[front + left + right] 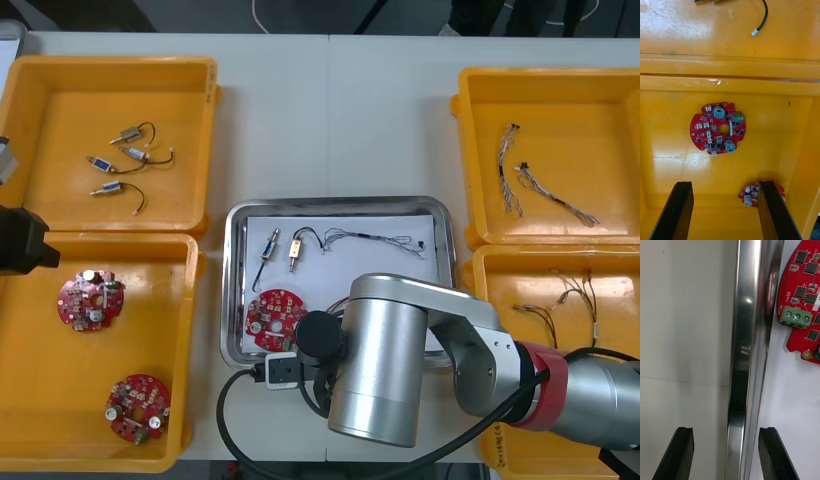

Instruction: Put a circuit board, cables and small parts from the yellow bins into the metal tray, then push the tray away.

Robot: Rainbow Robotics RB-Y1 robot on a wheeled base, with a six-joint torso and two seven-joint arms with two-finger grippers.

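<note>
The metal tray [340, 265] will take the circuit board [276, 320] and cables along in place when I push it away, because they lie flat inside the tray's rim.
The metal tray [340, 203], white inside, holds a red circuit board [274, 320], two small metal parts [297, 250] and thin cables [375, 238]. My right arm [400, 350] reaches over the tray's near edge. In the right wrist view my right gripper [725, 453] is open and straddles the tray's shiny rim [747, 352], one finger over the table, the other over the white inside, short of the circuit board [801, 296]. My left gripper [724, 210] is open above the near left bin, over a circuit board [718, 128]. One finger partly hides a second board [750, 195].
The near left yellow bin [40, 400] holds two boards [91, 301]. Small metal parts with black cables [130, 152] lie in the far left bin [60, 110]. Both right bins [560, 90] hold thin cables [520, 175]. The left arm [20, 240] is at the table's left edge.
</note>
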